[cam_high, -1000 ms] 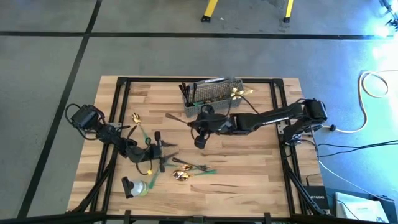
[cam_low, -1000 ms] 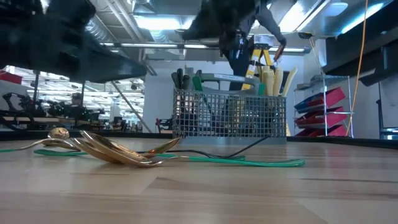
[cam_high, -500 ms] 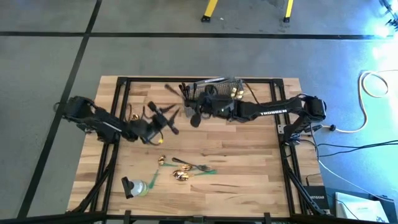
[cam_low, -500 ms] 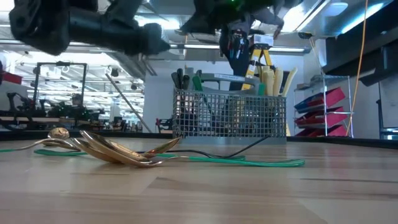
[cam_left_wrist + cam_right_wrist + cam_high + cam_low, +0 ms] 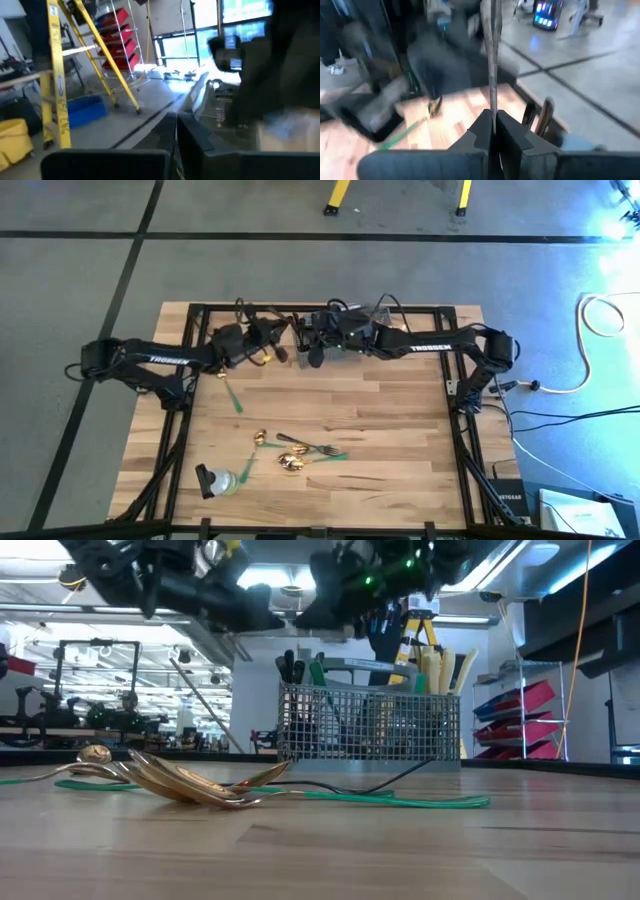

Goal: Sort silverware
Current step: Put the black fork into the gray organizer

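Note:
My right gripper needs to tip the dark piece (image 5: 492,65) down, since I hold it nearly level above the basket, and then lower it in beside the dark handles (image 5: 290,668).
Above the grey mesh basket (image 5: 370,725) at the table's far edge, my right gripper (image 5: 308,348) (image 5: 492,132) is shut on a slender dark metal piece of silverware (image 5: 492,55), a fork by its look. My left gripper (image 5: 275,340) (image 5: 176,132) hangs just left of it, shut, with nothing showing between its fingers. The basket holds upright handles (image 5: 300,670). Gold spoons (image 5: 290,462) and a dark fork (image 5: 312,448) lie flat near the table's middle front. Another gold spoon (image 5: 435,105), with a green handle, lies by the left rail (image 5: 232,396). My right gripper pinches the dark piece between its two fingers near one end (image 5: 493,114). The fingers come from the table's right, nearly level. The piece sticks out past the fingertips and is lifted clear of the table and the basket.
Black frame rails (image 5: 190,380) run along the table's left, right and far sides. A small dark and pale green object (image 5: 215,480) lies at the near left. The spoons have green handles. A yellow ladder (image 5: 425,635) stands behind the basket.
My left gripper has swung up from beside the spoons toward the table's far edge and has shut its open fingers. My right gripper has carried the dark piece toward the far edge, over the basket's left end. The silverware on the table has not moved.

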Motion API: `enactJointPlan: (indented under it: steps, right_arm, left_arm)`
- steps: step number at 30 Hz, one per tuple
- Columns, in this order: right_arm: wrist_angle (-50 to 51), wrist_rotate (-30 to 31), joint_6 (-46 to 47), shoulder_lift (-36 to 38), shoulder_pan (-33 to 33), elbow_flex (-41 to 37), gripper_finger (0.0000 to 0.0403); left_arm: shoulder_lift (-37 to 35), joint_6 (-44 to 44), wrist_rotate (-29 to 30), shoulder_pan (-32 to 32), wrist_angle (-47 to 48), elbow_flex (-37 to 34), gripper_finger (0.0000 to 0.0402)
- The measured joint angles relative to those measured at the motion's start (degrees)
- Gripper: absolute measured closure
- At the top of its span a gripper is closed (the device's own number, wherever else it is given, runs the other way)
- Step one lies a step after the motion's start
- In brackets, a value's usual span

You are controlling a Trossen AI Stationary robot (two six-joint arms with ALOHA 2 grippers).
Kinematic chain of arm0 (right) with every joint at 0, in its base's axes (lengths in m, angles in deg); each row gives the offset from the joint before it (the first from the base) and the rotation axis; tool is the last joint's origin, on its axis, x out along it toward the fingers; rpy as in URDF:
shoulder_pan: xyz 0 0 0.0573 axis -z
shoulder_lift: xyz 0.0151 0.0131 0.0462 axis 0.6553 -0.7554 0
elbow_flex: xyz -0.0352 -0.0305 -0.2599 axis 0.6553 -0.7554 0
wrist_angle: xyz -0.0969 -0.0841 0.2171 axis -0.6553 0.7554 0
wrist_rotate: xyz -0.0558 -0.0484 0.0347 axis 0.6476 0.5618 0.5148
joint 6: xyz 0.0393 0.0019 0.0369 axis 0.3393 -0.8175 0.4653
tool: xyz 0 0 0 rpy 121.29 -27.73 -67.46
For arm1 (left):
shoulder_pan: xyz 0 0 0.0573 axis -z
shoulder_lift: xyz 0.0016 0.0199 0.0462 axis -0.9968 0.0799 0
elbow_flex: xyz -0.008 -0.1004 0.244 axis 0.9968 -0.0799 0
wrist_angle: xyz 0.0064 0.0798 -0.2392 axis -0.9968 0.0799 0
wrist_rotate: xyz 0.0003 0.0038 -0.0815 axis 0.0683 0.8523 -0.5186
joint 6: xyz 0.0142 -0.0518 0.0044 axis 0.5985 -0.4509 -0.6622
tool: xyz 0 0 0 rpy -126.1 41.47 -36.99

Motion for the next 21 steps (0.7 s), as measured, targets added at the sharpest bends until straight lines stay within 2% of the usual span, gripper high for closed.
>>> enactJointPlan:
  steps: [8,17,21]
  right_arm:
    - [-0.16,-0.37,1.1,-1.63,1.61,0.13,0.0402]
    - [-0.83,-0.24,-0.14,-1.65,1.97,0.51,0.0402]
    - [-0.61,-2.63,0.04,-1.83,2.78,2.66,0.0402]
  left_arm:
    - [0.21,4.93,0.75,-1.84,2.53,4.15,0.0401]
    - [0.21,3.82,-0.37,-2.3,2.76,4.47,0.0401]
    - [0.21,3.77,-0.52,-2.35,1.15,4.47,0.0401]
